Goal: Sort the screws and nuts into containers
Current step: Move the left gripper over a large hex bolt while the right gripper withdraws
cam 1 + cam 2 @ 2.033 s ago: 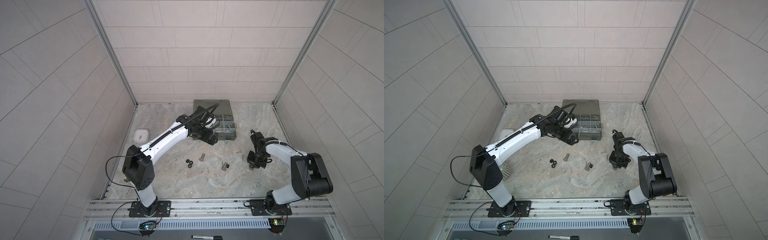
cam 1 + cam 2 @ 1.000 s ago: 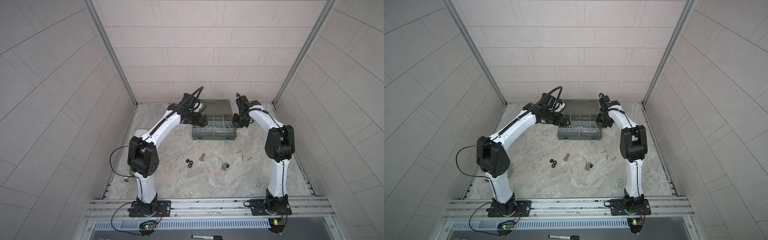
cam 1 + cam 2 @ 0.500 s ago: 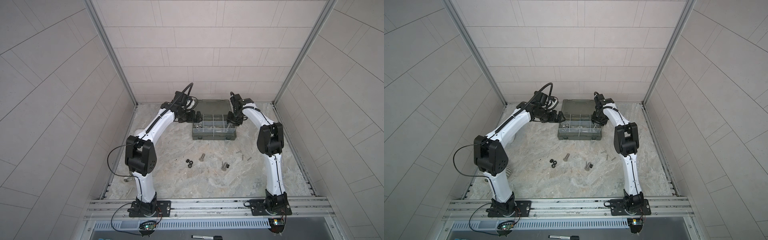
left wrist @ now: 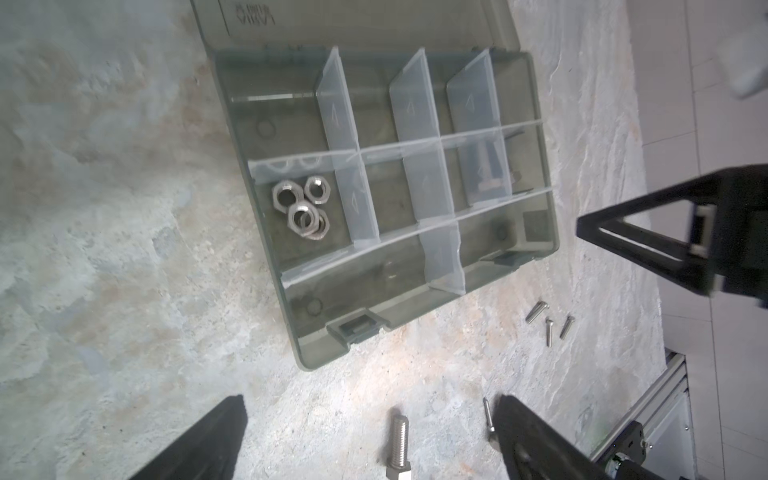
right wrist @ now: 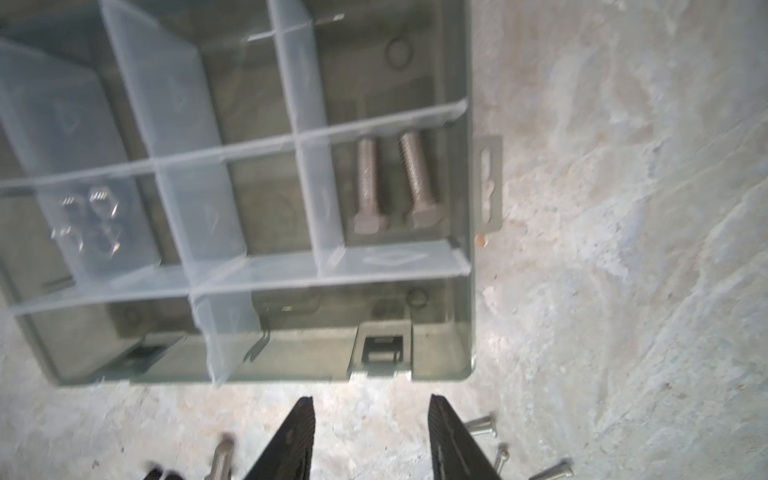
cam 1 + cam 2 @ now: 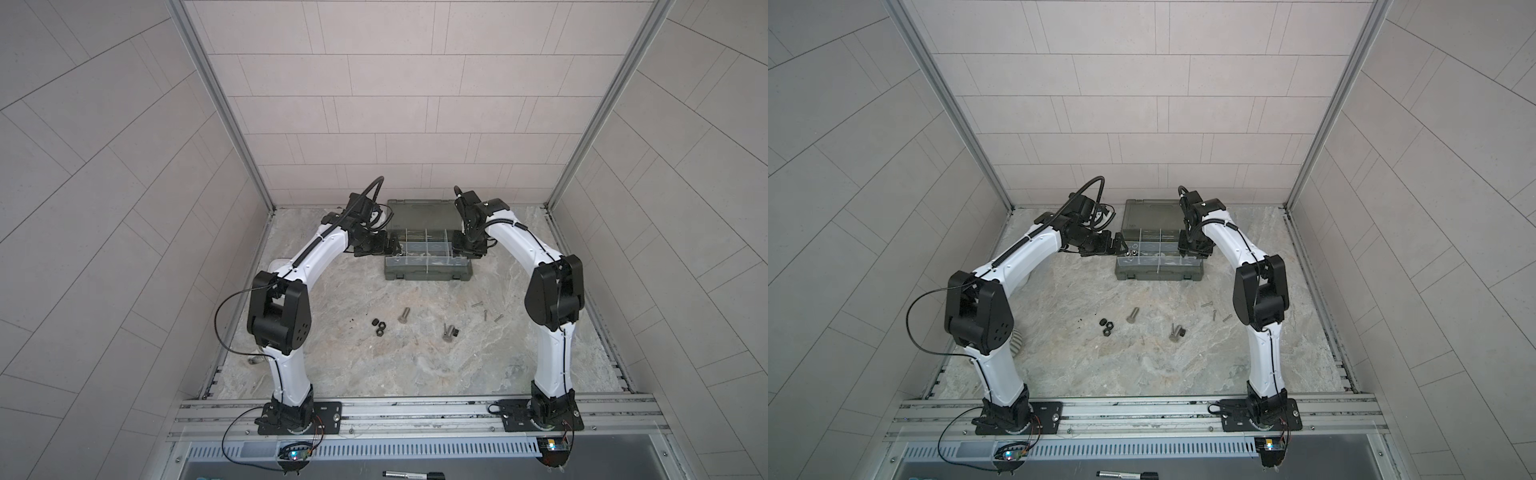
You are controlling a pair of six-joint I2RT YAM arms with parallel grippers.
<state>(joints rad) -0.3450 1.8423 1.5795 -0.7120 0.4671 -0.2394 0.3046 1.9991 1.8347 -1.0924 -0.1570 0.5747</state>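
The robot's right gripper is hovering over the thick screws' compartment [image 5: 392,185], so it should move away while the left gripper brings the lone thick screw [image 6: 404,314] on its side there.
The dark grey-green organizer case [image 6: 428,276] lies open at the back of the table, and its compartments are the containers. One compartment holds several silver nuts [image 4: 301,208]; another holds two thick screws [image 5: 370,187]. My left gripper [image 6: 390,245] hovers open at the case's left end, with nothing between its fingers [image 4: 199,440]. At the right end my right gripper [image 6: 463,249] is open and empty too. On the table lie three black nuts [image 6: 378,326], a thick screw [image 6: 404,316], another thick screw [image 6: 446,332] beside a black nut, and three thin screws [image 6: 485,314].
The case's lid [image 6: 422,214] lies flat behind it, against the back wall. A ribbed grey object [image 6: 1017,340] sits partly hidden behind the left arm. A black marker [image 6: 411,474] lies below the front rail. Tiled walls close in both sides.
The right arm swung from the thin screws on the table up to the case's right end, and its jaws have opened. The left gripper drew back from over the case to its left end.
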